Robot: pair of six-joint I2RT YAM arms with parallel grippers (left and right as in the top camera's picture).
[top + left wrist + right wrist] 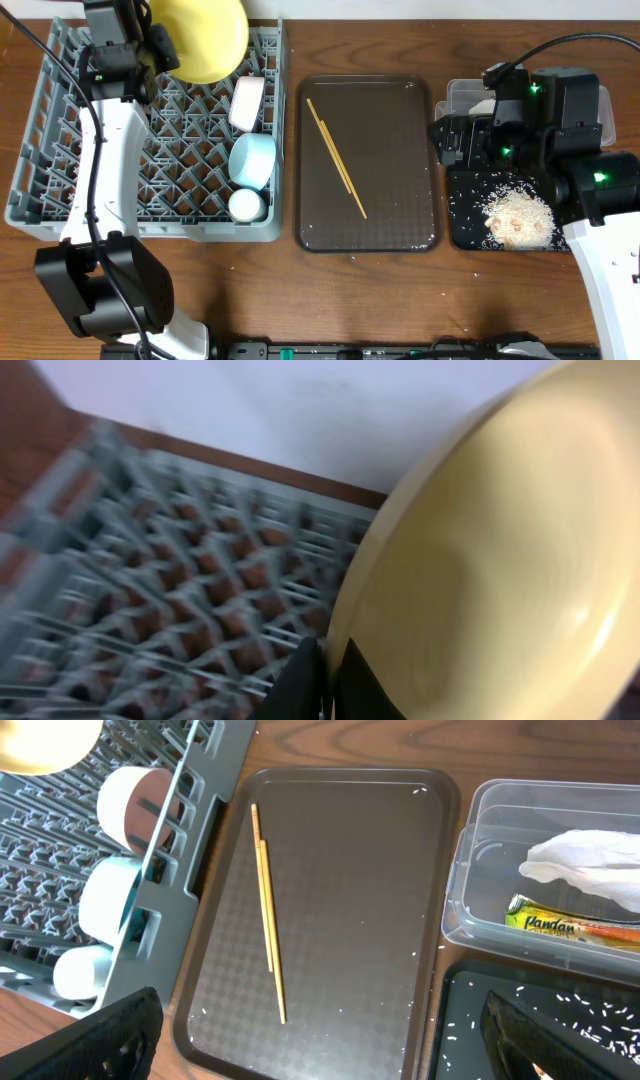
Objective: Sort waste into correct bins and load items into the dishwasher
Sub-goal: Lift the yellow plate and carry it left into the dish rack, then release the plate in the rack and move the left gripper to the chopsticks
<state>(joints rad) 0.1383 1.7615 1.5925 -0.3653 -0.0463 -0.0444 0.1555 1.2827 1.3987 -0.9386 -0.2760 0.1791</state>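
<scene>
The yellow plate (207, 38) leans broadly over the back edge of the grey dish rack, so my left gripper needs to turn the plate upright and lower it next to the white bowl.
My left gripper (330, 685) is shut on the rim of the yellow plate (205, 38), held tilted above the back of the grey dish rack (60, 190); the plate fills the right half of the left wrist view (500, 570). In the rack lie a white bowl (247, 102), a light blue bowl (252, 160) and a small white cup (245, 205). Two wooden chopsticks (335, 157) lie on the brown tray (400, 235). My right gripper (320, 1040) is open above the tray's right edge. The clear tub (470, 870) holds the white napkin (590, 865) and the green-and-yellow wrapper (560, 920). Rice scraps (518, 218) lie in the black tray (462, 228).
Stray rice grains dot the brown tray and the wooden table (330, 290) near the black tray. The rack fills the left side of the table, and the tub and black tray sit at the right under my right arm.
</scene>
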